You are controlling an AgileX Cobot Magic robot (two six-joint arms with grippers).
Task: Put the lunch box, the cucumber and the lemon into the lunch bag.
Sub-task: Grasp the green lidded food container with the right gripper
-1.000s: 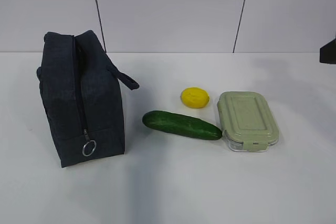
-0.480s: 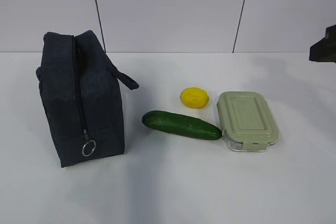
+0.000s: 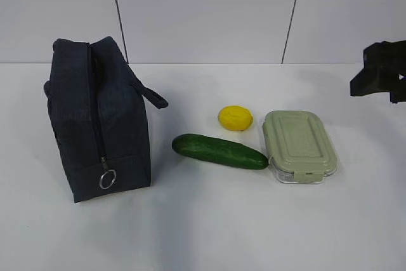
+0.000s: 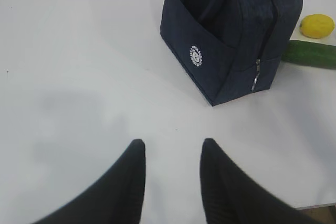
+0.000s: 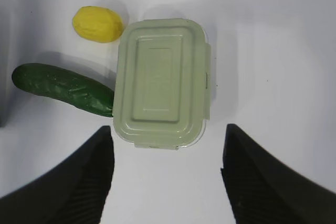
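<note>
The robot's right gripper should come in low and take the edge [image 3: 327, 139] opposite the cucumber, because the lunch box lies flat and its lid [image 3: 297, 138] is too wide for that gripper.
The navy lunch bag [image 3: 98, 118] stands zipped shut at the left, its silver ring pull [image 3: 107, 179] low on the front; it also shows in the left wrist view [image 4: 231, 30]. The cucumber [image 3: 219, 151] lies right of the bag, the lemon [image 3: 235, 118] behind it, and the sage-lidded lunch box [image 3: 299, 146] at the right. In the right wrist view the lunch box [image 5: 161, 83], cucumber [image 5: 63, 88] and lemon [image 5: 97, 23] lie below my open right gripper [image 5: 167, 135], which hovers over the box's near end. My left gripper [image 4: 171, 145] is open and empty over bare table, well short of the bag.
The white table [image 3: 209, 226] runs back to a grey panelled wall [image 3: 203, 11]. The right arm [image 3: 380, 77] shows dark at the right edge of the exterior view. The table's front edge [image 4: 315, 206] shows at the lower right of the left wrist view.
The right arm has moved leftward into the exterior view from the right edge and shows more of itself. The bag, cucumber, lemon and lunch box have not moved.
</note>
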